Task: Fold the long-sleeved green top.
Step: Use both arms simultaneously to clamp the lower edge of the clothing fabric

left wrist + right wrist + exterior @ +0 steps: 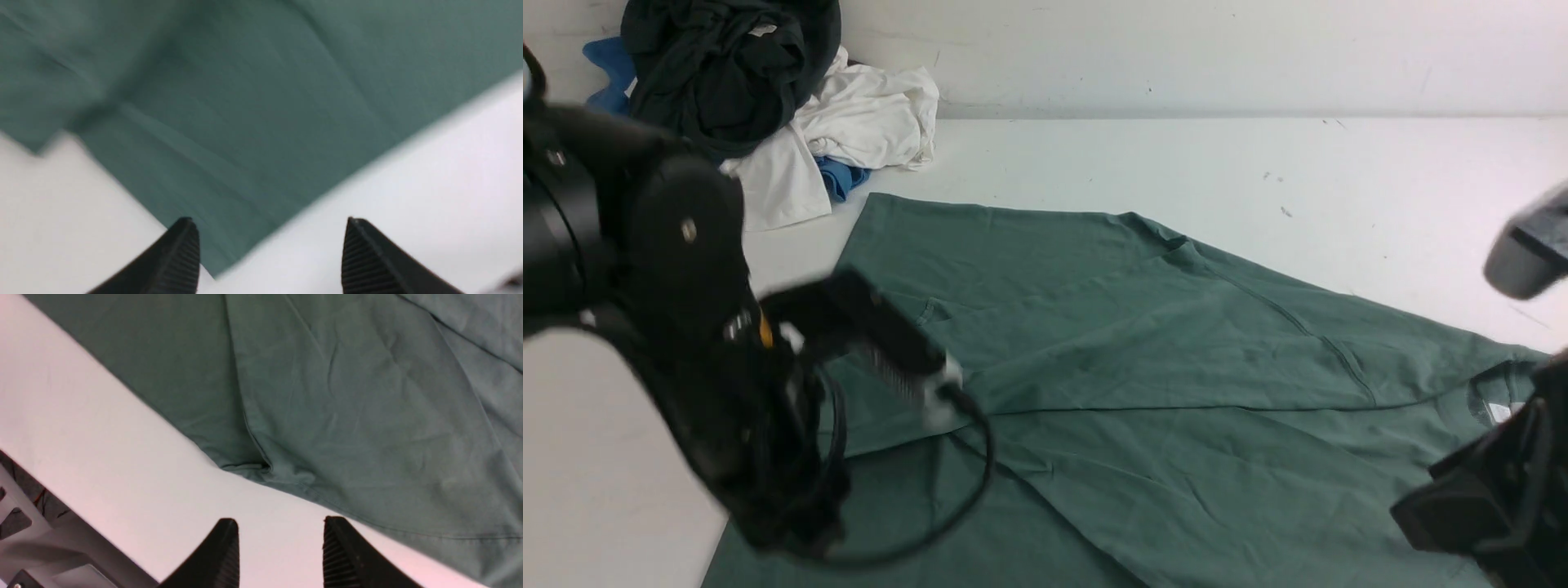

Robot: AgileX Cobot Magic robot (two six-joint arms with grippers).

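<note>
The folded part [1130, 353] lies flat across the middle of the green long-sleeved top. The top's near side [1160, 500] should cover it when I carry the top's corner over.
The green long-sleeved top [1143, 343] lies spread over the white table [1176, 163], with one part folded across its middle and its white neck tag [1499, 411] at the right. My left arm [686, 327] hangs blurred over the top's left edge. In the left wrist view my left gripper [269, 222] is open with nothing between its fingers, above a corner of the green cloth [245, 122]. My right gripper [281, 520] is open and empty over bare table, just beside the top's hem [327, 498]. The right arm [1494, 490] shows at the lower right.
A heap of other clothes sits at the back left against the wall: a black garment [727, 73], a white one [866, 122] and a blue one [605, 61]. The table's near edge and the grey frame [24, 522] show in the right wrist view.
</note>
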